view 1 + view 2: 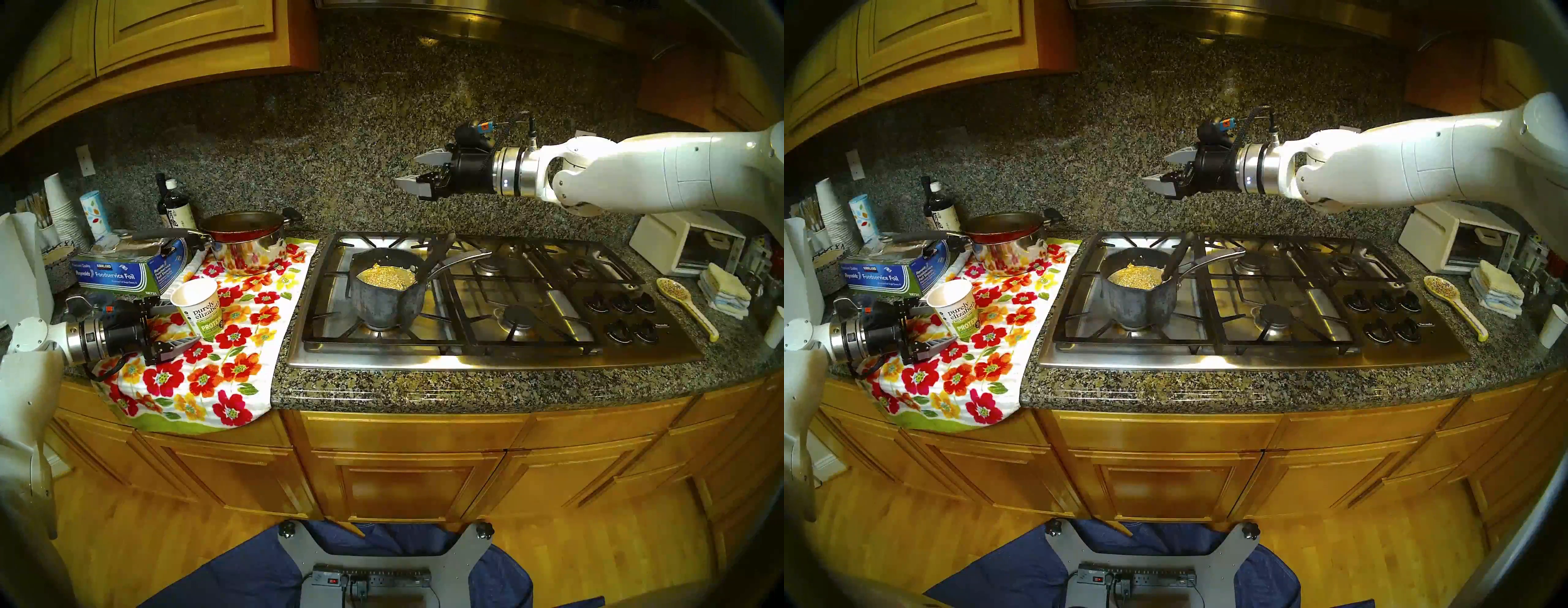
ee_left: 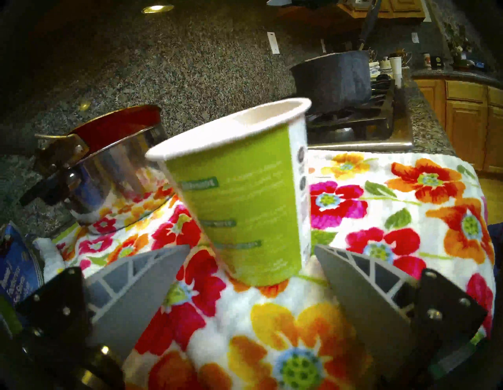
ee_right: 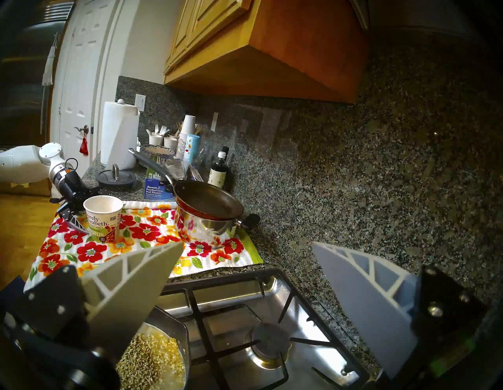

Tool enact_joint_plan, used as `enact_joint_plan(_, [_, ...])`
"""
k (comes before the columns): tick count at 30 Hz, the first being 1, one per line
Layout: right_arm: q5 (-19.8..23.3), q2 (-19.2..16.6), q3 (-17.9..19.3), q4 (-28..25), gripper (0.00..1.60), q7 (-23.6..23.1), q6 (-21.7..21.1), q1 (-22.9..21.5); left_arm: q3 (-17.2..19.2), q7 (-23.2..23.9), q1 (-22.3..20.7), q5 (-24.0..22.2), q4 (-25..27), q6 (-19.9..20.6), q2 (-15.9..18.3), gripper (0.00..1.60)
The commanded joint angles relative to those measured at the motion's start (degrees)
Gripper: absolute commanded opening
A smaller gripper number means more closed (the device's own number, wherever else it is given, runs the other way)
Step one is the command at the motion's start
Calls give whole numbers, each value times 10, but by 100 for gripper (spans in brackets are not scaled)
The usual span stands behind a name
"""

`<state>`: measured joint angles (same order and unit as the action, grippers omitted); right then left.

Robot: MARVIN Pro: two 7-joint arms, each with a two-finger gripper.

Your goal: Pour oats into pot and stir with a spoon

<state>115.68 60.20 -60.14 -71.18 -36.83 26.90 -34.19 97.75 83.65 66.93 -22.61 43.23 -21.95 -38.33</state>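
The dry oats (image 3: 140,361) are in a darker pile next to a paler, wet patch (image 3: 170,351), so the pile will spread out and mix in when I stir.
The small dark grey pot (image 1: 382,299) stands on the front left burner of the stove (image 1: 530,344), with pale oats (image 1: 387,276) inside. The dark spoon (image 1: 435,254) leans in the pot, handle up and to the back right. The white "purely elizabeth" cup (image 1: 198,309) stands on the floral towel (image 1: 220,373). My left gripper (image 1: 178,329) is open, its fingers (image 2: 152,269) on either side of the cup's base (image 2: 239,204), apart from it. My right gripper (image 1: 407,170) is open and empty, high above the stove behind the pot. The right wrist view shows the oats (image 3: 152,356) below it.
A red frying pan (image 1: 242,224) sits on a shiny steel pot (image 1: 250,254) at the back of the towel. A foil box (image 1: 123,271) lies left of the cup. A cream spoon (image 1: 683,302) and a toaster oven (image 1: 687,243) are right of the stove.
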Motion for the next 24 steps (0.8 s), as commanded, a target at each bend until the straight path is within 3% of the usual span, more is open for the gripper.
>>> enact_joint_plan(1, [2, 1, 12, 7, 160, 0, 3, -21, -5, 14, -39, 5, -14, -18, 25, 160])
enact_joint_plan(12, [2, 1, 12, 7, 160, 0, 3, -21, -7, 14, -35, 2, -17, -31, 40, 160])
enact_joint_plan(24, [2, 1, 12, 7, 160, 0, 3, -21, 1, 14, 9, -35, 13, -31, 72, 160])
